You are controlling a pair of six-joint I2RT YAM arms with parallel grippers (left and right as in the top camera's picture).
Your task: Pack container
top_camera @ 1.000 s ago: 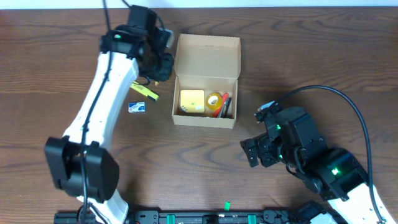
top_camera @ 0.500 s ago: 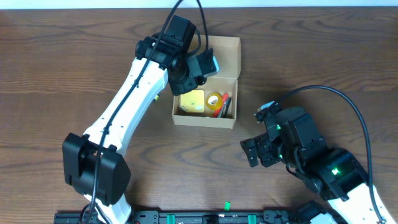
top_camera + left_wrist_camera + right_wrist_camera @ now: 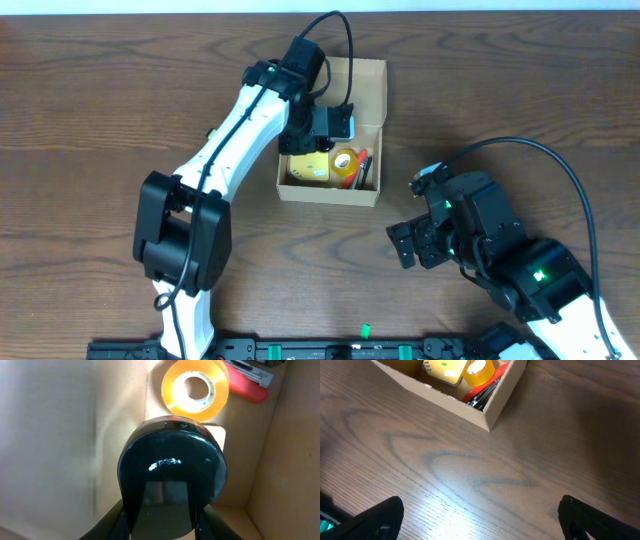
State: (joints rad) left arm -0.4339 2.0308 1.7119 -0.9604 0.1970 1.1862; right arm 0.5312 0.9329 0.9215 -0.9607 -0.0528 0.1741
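I keep lowering the black object (image 3: 172, 462) with my left gripper until it reaches the yellow pad (image 3: 309, 167), because it is hanging inside the box's sides next to the tape roll.
The container, a tan cardboard box (image 3: 330, 196), stands open at the table's middle with its flap lid (image 3: 362, 76) laid back. Inside are a yellow pad (image 3: 306, 170), a yellow tape roll (image 3: 346, 160) and a red-handled tool (image 3: 363, 166). My left gripper (image 3: 335, 124) is over the box's far side. In the left wrist view it (image 3: 165, 522) is shut on a glossy black rounded object (image 3: 172, 470), still well above the box floor, near the tape roll (image 3: 196, 385). My right gripper (image 3: 405, 246) is open and empty over bare table (image 3: 480, 515).
The right wrist view shows the box corner (image 3: 490, 416) with the pad (image 3: 442, 370) and tape roll (image 3: 479, 370) inside. Dark wood table (image 3: 90, 120) lies all round. The left arm (image 3: 235, 140) crosses the table left of the box.
My left arm has swung right, from the table left of the box to over the box's inside. The right arm has not moved.
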